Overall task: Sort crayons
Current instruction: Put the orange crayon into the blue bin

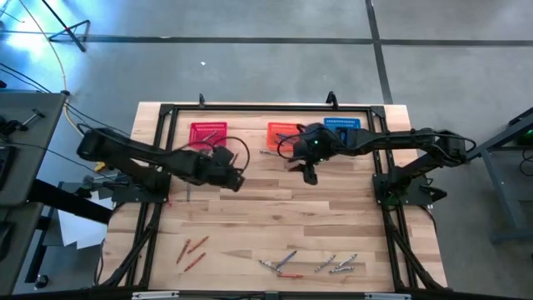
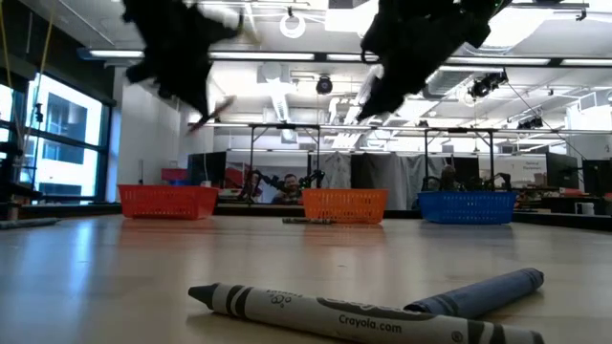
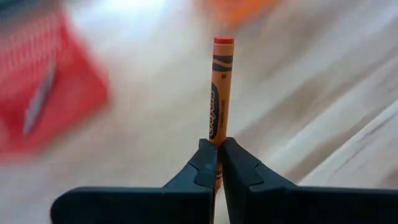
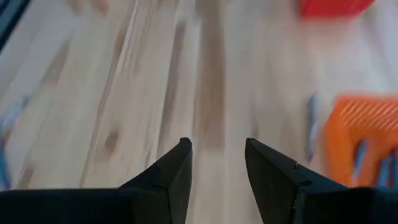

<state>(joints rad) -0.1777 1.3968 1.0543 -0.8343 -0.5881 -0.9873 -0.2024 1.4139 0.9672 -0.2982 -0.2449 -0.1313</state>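
Observation:
My open right gripper should go on toward the red-orange crayon's flat end (image 3: pixel 223 51) and close there, because that flat end sticks out free past my left gripper.
My left gripper (image 3: pixel 217 146) hangs above the table in front of the red basket (image 1: pixel 208 133), shut on a red-orange crayon (image 3: pixel 217 87). This crayon also shows below the left arm in the low view (image 2: pixel 214 111). My right gripper (image 4: pixel 217 162) hovers open in front of the orange basket (image 1: pixel 283 133), with nothing between its fingers. More red-orange crayons (image 1: pixel 191 250) and grey and bluish crayons (image 1: pixel 287 262) lie flat on the table near its front edge. My left gripper pinches the crayon by its near end (image 3: pixel 216 134) between the two fingertips. The fingers lie across the crayon, which sticks out on both sides of them, farther at its flat end (image 3: pixel 224 40). The crayon is lifted clear of the table and slants downward.
A blue basket (image 1: pixel 341 125) stands at the far right, beside the orange one. A loose grey crayon (image 2: pixel 308 220) lies just in front of the orange basket. A grey crayon (image 2: pixel 335 315) and a bluish one (image 2: pixel 478 291) lie close to the low camera. Bare wood lies mid-table.

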